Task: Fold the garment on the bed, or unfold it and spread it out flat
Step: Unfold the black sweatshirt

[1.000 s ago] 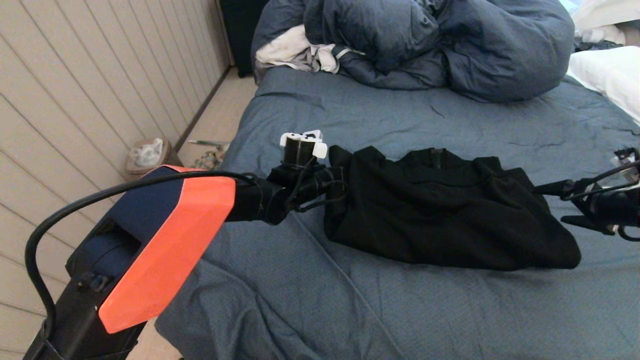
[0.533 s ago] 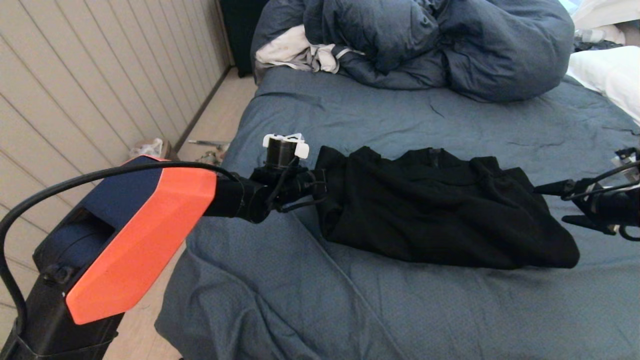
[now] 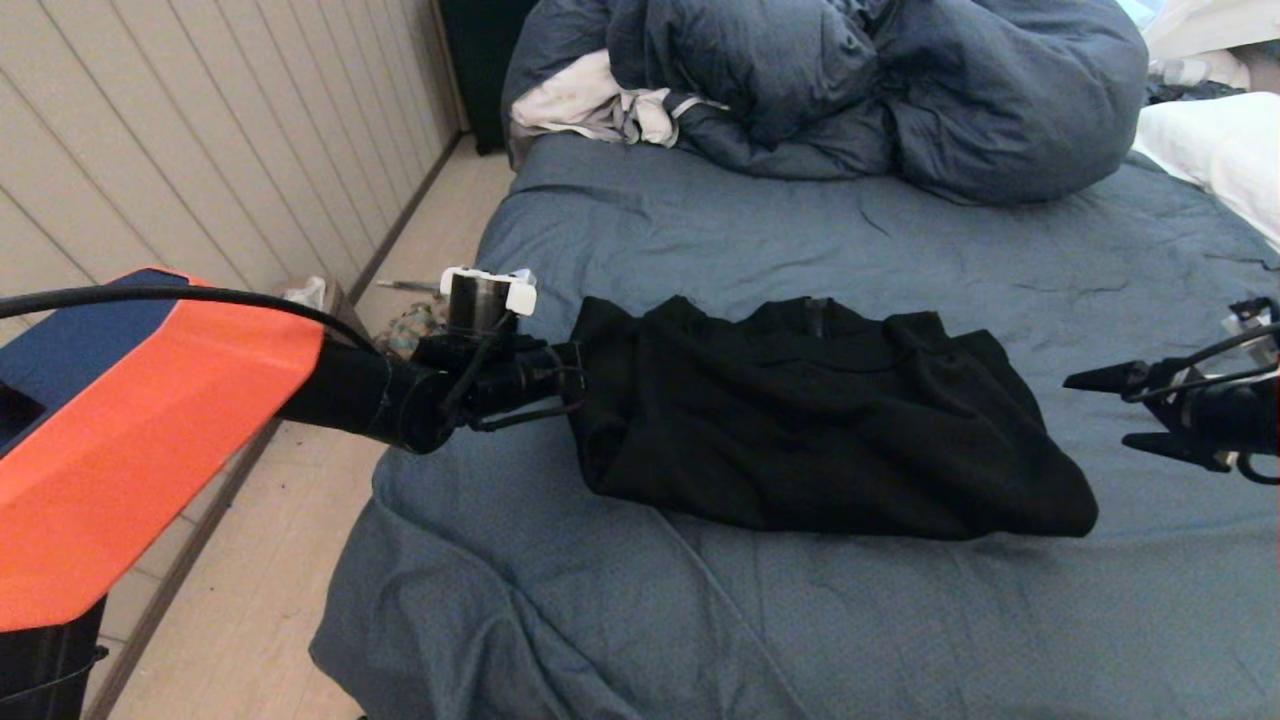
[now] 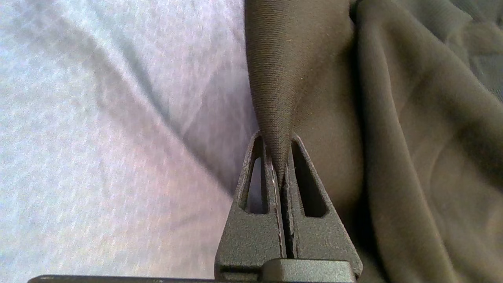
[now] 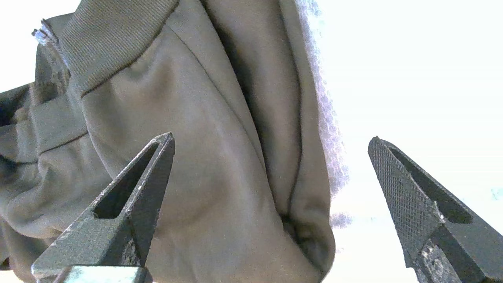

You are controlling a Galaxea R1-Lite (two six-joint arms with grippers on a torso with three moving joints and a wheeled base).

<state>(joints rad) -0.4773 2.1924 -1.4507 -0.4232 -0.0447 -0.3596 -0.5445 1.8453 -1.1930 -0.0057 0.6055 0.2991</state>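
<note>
My left gripper is pinching the garment's end fold [image 3: 600, 350], and the sheet lies clear. It should keep pulling toward the floor strip until the garment's end gets near the bed's edge [image 3: 402, 462].
The black garment [image 3: 820, 420] lies bunched in a wide low heap across the middle of the bed [image 3: 800, 230]. My left gripper [image 3: 575, 375] is at the heap's left end, level over the sheet and shut on a pinched fold of the garment. In the left wrist view the ribbed black cloth [image 4: 275, 78] narrows into the closed left gripper [image 4: 277, 135], with the sheet [image 4: 98, 118] beside it. My right gripper [image 3: 1100, 410] hangs open off the garment's right end, a short gap from it. In the right wrist view the garment [image 5: 177, 137] lies beyond the open right gripper [image 5: 271, 137].
A puffy blue-grey duvet [image 3: 880, 80] and a white and grey cloth [image 3: 590, 100] are heaped at the far end of the bed. A white pillow [image 3: 1220, 150] lies at the far right. Left of the bed runs a narrow floor strip [image 3: 250, 560] along a panelled wall [image 3: 200, 150].
My left arm has drawn back to the left with the fold in its grip, dragging the whole garment leftwards over the sheet and away from my right gripper, which has kept still.
</note>
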